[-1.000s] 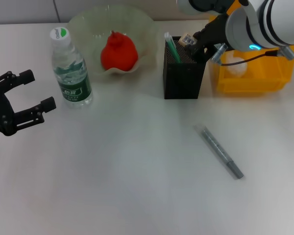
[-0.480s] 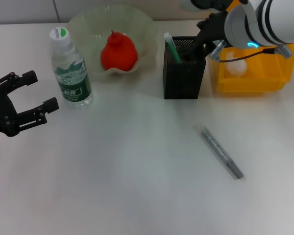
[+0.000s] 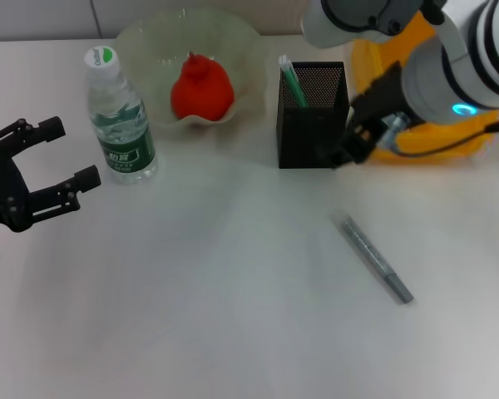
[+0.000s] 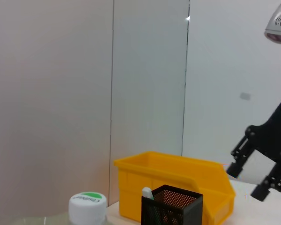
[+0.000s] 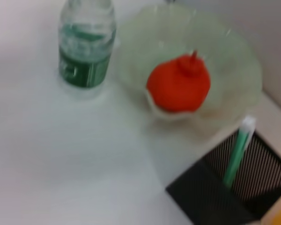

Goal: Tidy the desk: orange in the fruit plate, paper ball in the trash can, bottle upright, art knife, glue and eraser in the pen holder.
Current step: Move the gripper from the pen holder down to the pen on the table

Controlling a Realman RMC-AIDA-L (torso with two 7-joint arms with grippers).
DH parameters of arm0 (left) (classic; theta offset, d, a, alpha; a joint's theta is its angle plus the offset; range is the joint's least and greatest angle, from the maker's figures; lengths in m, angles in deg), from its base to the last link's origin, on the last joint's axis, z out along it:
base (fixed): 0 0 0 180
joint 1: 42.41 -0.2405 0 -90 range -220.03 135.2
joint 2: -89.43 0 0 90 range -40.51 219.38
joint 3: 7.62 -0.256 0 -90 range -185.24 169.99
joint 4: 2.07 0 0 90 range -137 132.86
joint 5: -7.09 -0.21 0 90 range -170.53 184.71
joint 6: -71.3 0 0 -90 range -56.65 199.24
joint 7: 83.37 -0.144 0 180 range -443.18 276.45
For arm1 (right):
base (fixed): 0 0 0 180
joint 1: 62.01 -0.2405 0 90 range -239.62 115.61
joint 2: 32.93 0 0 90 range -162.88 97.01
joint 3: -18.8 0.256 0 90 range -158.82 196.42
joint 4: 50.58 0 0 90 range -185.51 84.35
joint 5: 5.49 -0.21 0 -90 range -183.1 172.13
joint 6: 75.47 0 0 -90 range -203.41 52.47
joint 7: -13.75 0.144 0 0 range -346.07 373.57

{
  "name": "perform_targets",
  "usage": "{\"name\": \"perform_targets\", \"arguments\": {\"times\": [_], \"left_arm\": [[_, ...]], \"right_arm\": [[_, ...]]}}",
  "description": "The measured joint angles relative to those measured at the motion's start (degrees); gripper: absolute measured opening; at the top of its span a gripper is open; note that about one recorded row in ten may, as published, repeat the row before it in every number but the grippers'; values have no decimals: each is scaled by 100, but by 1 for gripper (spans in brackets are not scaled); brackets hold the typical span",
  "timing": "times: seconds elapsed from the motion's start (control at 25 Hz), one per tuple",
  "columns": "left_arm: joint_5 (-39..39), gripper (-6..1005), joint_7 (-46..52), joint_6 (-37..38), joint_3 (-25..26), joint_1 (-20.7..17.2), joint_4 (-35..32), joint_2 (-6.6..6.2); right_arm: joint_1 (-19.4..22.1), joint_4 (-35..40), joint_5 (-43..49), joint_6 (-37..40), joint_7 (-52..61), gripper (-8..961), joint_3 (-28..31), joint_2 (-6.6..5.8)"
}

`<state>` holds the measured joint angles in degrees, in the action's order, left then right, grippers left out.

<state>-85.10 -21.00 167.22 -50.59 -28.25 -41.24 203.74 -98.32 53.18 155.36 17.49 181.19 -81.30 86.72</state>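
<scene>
The grey art knife lies clear of the pen holder, so my right gripper should stay open, keep moving toward the knife's middle and close there.
The grey art knife lies flat on the white desk, in front of the black mesh pen holder. A green glue stick stands in the holder. My right gripper is open and empty, low beside the holder's right front corner; it also shows in the left wrist view. The orange sits in the clear fruit plate. The bottle stands upright. My left gripper is open and parked at the left. I see no eraser or paper ball.
The yellow trash bin stands right of the pen holder, mostly covered by my right arm. The right wrist view shows the bottle, orange, plate and holder.
My right gripper held a small pale thing over the pen holder, dipped into the holder, and has now come out empty, moving toward me beside the holder.
</scene>
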Motion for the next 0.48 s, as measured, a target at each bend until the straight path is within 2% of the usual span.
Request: {"name": "perform_targets", "arguments": {"times": [0.12,0.2,0.48], "left_arm": [[0,860,-8,38,4,4,-5,-11],[0,860,-24,71,13,15,-9,-39],[0,861,-2,40,2,55,-13,-81]], "right_arm": [[-78,-32,-2,306,150,698,51,0],[-121,-312,-6,553,189,697,124,10],[-154,-1142,-146,566,193,698,218,19]]}}
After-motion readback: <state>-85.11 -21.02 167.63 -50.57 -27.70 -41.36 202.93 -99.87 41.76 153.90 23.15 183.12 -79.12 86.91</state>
